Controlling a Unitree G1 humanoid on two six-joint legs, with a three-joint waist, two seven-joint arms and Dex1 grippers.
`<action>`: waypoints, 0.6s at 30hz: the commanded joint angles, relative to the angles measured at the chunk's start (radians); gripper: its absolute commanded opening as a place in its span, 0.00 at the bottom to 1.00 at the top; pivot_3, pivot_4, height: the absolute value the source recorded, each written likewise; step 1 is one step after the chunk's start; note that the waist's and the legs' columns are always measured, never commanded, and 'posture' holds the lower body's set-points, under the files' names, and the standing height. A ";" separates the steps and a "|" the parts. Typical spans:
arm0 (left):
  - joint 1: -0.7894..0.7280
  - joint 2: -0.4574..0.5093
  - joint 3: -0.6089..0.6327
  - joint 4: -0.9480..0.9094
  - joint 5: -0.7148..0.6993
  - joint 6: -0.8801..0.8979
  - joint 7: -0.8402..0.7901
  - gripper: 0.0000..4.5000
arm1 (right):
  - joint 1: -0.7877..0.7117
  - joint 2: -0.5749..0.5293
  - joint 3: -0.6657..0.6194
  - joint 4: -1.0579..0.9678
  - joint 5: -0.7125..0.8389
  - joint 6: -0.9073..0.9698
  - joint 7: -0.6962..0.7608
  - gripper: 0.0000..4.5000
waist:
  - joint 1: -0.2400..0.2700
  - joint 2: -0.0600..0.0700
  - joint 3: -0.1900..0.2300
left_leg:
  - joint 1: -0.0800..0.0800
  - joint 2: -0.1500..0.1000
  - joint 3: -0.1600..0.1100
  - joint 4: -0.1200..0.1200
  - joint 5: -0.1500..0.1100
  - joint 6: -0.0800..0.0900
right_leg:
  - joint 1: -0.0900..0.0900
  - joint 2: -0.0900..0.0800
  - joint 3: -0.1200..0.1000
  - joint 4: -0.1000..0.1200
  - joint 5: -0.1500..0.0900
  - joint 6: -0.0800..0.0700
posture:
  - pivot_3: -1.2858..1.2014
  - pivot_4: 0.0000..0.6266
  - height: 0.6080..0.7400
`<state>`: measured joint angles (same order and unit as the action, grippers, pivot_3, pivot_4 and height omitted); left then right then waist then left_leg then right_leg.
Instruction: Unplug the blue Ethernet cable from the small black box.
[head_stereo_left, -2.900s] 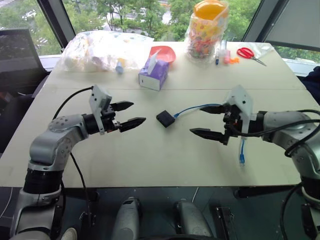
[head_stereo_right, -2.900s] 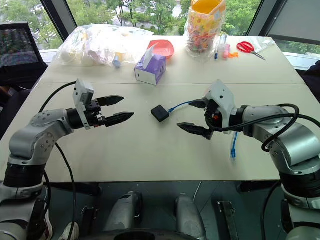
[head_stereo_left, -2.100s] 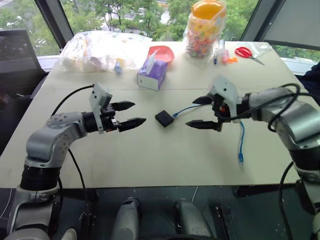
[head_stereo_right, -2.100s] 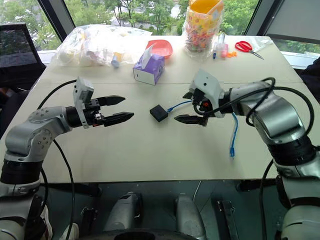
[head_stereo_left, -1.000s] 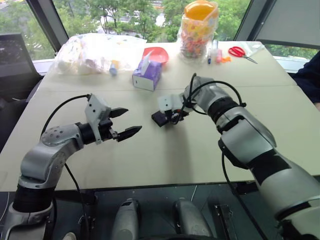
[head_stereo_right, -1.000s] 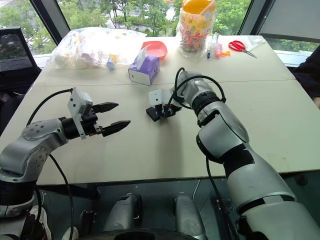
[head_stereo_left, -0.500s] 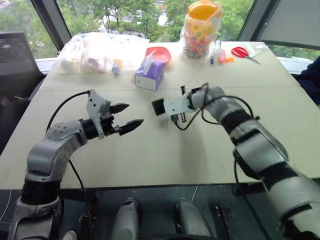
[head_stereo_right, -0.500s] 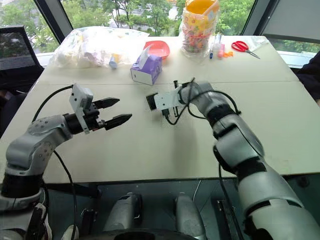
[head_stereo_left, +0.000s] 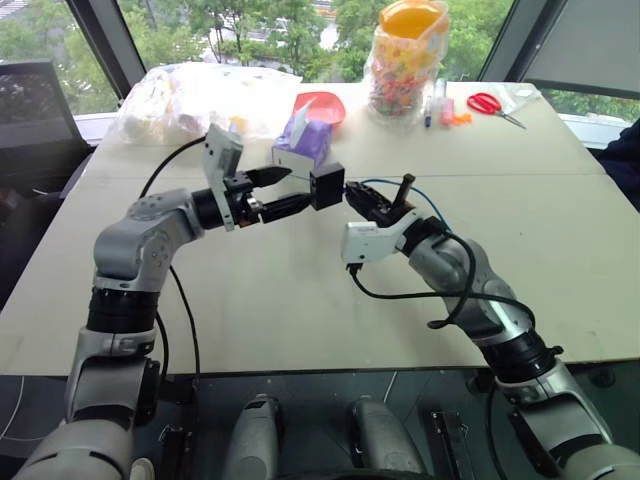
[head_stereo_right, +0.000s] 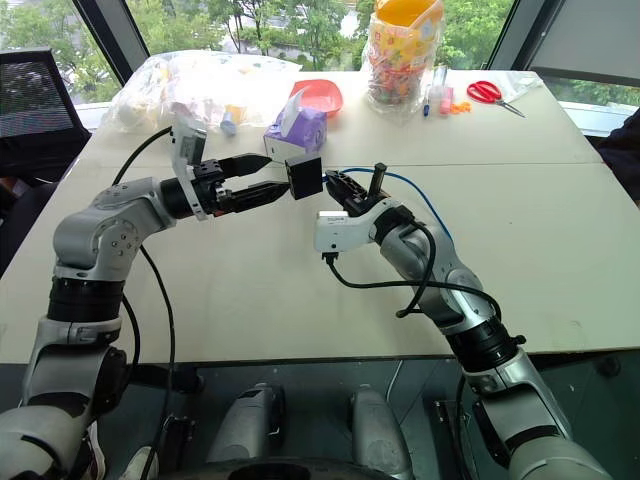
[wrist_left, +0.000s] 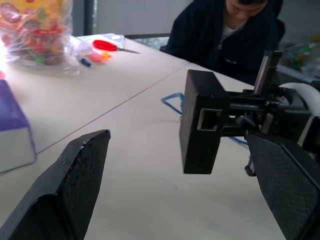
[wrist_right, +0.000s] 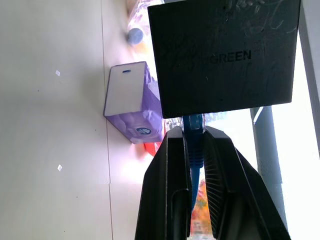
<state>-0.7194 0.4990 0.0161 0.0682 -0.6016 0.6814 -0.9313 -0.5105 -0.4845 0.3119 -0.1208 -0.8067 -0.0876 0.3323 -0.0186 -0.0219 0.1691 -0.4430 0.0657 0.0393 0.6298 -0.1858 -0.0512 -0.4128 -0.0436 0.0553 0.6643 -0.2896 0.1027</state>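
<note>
My left gripper will take the small black box and pull it away, and the cable's plug (head_stereo_left: 347, 187) should slide straight out while my right gripper holds it, since the plug sits in the side of the box that faces my right gripper.
The small black box (head_stereo_left: 327, 186) hangs in the air above the table's middle, carried by the blue Ethernet cable (wrist_right: 194, 135) plugged into its side. My right gripper (head_stereo_left: 358, 200) is shut on the cable's plug right behind the box. From there the blue cable (head_stereo_left: 425, 198) loops back behind and under the right arm. My left gripper (head_stereo_left: 278, 192) is open, level with the box, its fingertips just short of it. In the left wrist view the box (wrist_left: 202, 127) floats between and a little beyond the two spread fingers (wrist_left: 80, 170).
Behind the box stands a purple tissue box (head_stereo_left: 305, 143), with a red bowl (head_stereo_left: 325, 105) and a full plastic bag (head_stereo_left: 200, 95) further back. A sweets jar (head_stereo_left: 405, 60) and red scissors (head_stereo_left: 493, 104) lie at the far right. A person in a dark top (wrist_left: 225, 35) sits beyond the table.
My right gripper has turned and risen, lifting the box by its cable higher above the table. The left gripper has moved up and right until its open fingers reach the box.
</note>
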 joint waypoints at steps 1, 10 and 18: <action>-0.036 0.000 -0.007 0.001 -0.006 -0.006 -0.045 1.00 | -0.011 0.008 -0.005 -0.048 -0.010 0.006 0.000 0.01 | 0.000 0.000 0.000 | 0.000 0.000 0.000 0.000 0.000 0.000 | 0.000 0.000 0.000 0.000 0.000 0.000 | 0.52 0.24 0.96; -0.051 -0.041 -0.015 0.036 0.027 -0.051 -0.051 1.00 | 0.005 0.014 0.023 -0.095 -0.007 0.004 0.047 0.01 | 0.003 0.000 0.000 | 0.000 0.000 -0.001 0.000 0.000 0.000 | 0.000 0.000 0.000 0.000 0.001 0.003 | 0.52 0.24 0.96; -0.049 -0.062 -0.054 0.071 0.086 -0.110 -0.070 0.83 | 0.016 0.025 0.031 -0.124 -0.003 0.009 0.068 0.00 | 0.003 0.000 0.000 | 0.000 0.000 -0.001 0.000 0.000 0.000 | 0.001 0.000 -0.001 0.000 0.001 0.002 | 0.52 0.24 0.96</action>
<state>-0.7484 0.4403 -0.0306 0.1468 -0.5274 0.5982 -0.9951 -0.4896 -0.4648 0.3526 -0.1986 -0.8123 -0.0741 0.4027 -0.0155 -0.0220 0.1691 -0.4430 0.0656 0.0381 0.6295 -0.1859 -0.0509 -0.4123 -0.0434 0.0547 0.6643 -0.2885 0.1050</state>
